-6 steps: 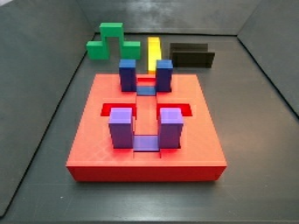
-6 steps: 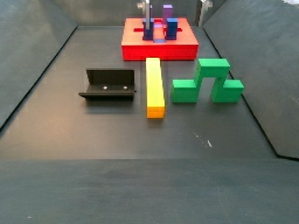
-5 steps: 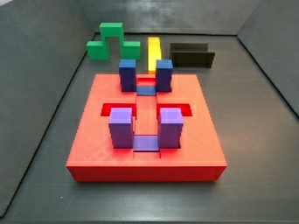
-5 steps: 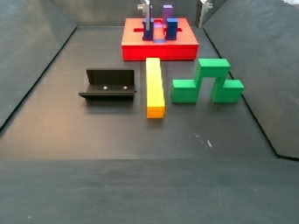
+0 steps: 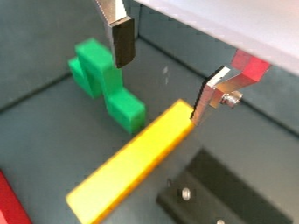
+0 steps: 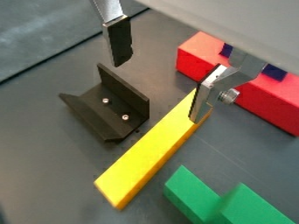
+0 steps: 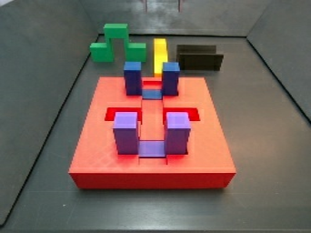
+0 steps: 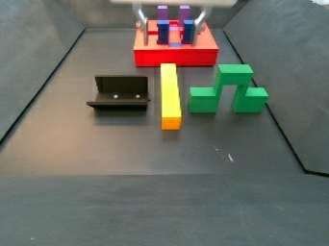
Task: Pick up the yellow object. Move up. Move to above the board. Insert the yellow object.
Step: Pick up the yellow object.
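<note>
My gripper will insert the yellow object. The gaps of the blue and purple U-shaped blocks are in line, so the object will slide down into both.
The yellow object is a long bar lying flat on the dark floor between the fixture and the green stepped block; it also shows behind the board. The board is a red slab carrying blue and purple U-shaped blocks. My gripper hangs high near the board end of the bar, open, nothing between its fingers. In both wrist views the yellow object lies below the gripper, one end under a finger.
The black L-shaped fixture stands on one side of the bar, the green stepped block on the other. Grey walls close in the dark floor on the sides and back.
The gripper has shifted and come lower into a side view, its pale body now showing at the upper edge. The bar, board and blocks have not moved.
</note>
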